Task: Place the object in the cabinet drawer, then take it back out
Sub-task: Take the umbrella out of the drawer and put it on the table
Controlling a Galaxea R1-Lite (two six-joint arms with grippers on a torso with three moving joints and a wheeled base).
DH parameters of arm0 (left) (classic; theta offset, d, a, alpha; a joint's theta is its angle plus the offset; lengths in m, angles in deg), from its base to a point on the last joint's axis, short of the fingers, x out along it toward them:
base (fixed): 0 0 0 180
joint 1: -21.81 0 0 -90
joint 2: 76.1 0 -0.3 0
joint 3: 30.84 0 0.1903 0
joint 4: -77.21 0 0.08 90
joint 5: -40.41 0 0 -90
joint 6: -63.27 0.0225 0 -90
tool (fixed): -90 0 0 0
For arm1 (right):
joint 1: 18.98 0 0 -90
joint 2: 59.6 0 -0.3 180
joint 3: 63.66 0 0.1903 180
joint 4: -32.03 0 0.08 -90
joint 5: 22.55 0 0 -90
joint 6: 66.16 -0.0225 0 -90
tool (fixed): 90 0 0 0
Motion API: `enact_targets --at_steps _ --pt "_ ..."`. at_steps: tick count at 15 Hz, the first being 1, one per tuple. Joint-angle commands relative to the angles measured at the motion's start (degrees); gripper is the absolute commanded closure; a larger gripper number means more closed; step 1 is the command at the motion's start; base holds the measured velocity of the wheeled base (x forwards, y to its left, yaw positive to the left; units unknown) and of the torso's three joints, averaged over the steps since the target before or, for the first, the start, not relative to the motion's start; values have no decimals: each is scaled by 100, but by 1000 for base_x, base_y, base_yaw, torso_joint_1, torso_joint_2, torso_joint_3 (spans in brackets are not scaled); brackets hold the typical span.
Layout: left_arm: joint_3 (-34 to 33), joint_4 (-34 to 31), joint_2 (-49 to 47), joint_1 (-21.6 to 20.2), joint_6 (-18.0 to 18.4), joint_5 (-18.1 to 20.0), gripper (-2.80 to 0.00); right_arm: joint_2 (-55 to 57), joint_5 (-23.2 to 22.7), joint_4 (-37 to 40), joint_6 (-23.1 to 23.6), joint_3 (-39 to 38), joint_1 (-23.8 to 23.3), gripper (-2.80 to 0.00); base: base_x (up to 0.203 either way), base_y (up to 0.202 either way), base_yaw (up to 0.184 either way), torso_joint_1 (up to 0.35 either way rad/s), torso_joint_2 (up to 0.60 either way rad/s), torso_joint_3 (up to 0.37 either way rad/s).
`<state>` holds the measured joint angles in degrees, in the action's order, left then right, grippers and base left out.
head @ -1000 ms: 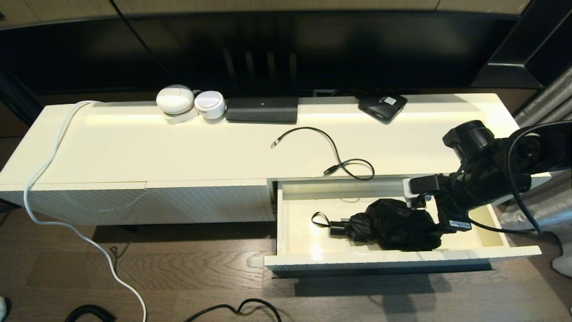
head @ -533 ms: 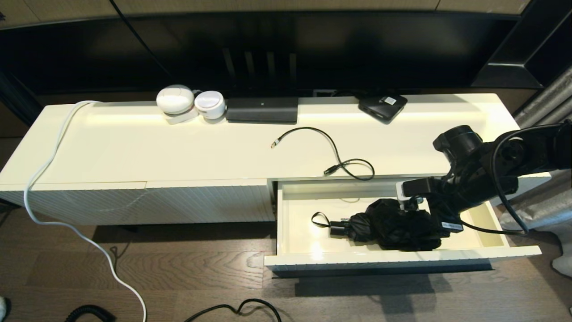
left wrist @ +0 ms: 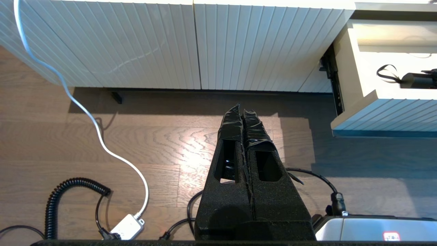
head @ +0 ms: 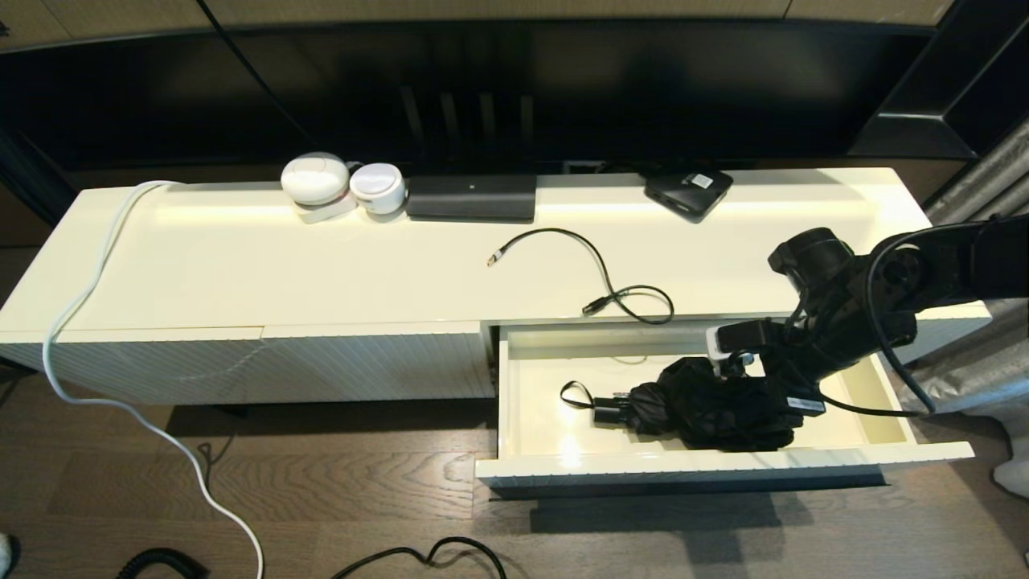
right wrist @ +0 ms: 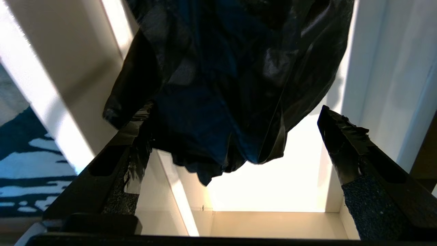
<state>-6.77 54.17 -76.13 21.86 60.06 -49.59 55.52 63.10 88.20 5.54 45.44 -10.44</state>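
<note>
My gripper will lift the black umbrella (head: 719,405) by its fabric end, and it will come up bunched with its handle still sticking out, because the umbrella's handle (head: 609,411) lies in line with the gathered fabric.
The cabinet drawer (head: 532,426) is pulled out at the cabinet's right, with its ribbed front (left wrist: 385,112) toward me. A black folded umbrella (head: 707,406) lies inside it, its strap and handle (left wrist: 416,80) pointing left. My right gripper (head: 764,392) reaches down into the drawer at the umbrella's right end. In the right wrist view it (right wrist: 234,112) is open, with the crumpled fabric (right wrist: 222,68) between its fingers and one finger (right wrist: 136,130) against the cloth. The drawer's cream floor (right wrist: 273,191) shows below. My left gripper (left wrist: 243,109) hangs shut over the wooden floor, holding nothing.
On the cabinet top lie a black cable (head: 611,281), two white round devices (head: 315,178), a black box (head: 471,197) and a small black box (head: 688,190). A white cord (head: 80,297) runs down to the floor. The handleless ribbed panel (head: 362,362) is left of the drawer.
My right arm has moved left and lower into the drawer, bringing the open gripper over the umbrella's right end. The umbrella and the drawer have not moved.
</note>
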Motion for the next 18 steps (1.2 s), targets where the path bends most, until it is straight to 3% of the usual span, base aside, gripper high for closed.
enact_targets --at_steps 1,5,18 --pt "0 2 -6 3 -4 0 0 106 -8 400 54 316 -25 -280 0 0 0 0 0 0" --pt "0 2 -6 3 -4 8 0 195 -39 1040 114 750 -45 -280 0 0 0 0 0 0" --pt "0 2 -6 -5 -4 9 0 801 -66 1220 108 1122 -20 -280 0 0 0 0 0 0"
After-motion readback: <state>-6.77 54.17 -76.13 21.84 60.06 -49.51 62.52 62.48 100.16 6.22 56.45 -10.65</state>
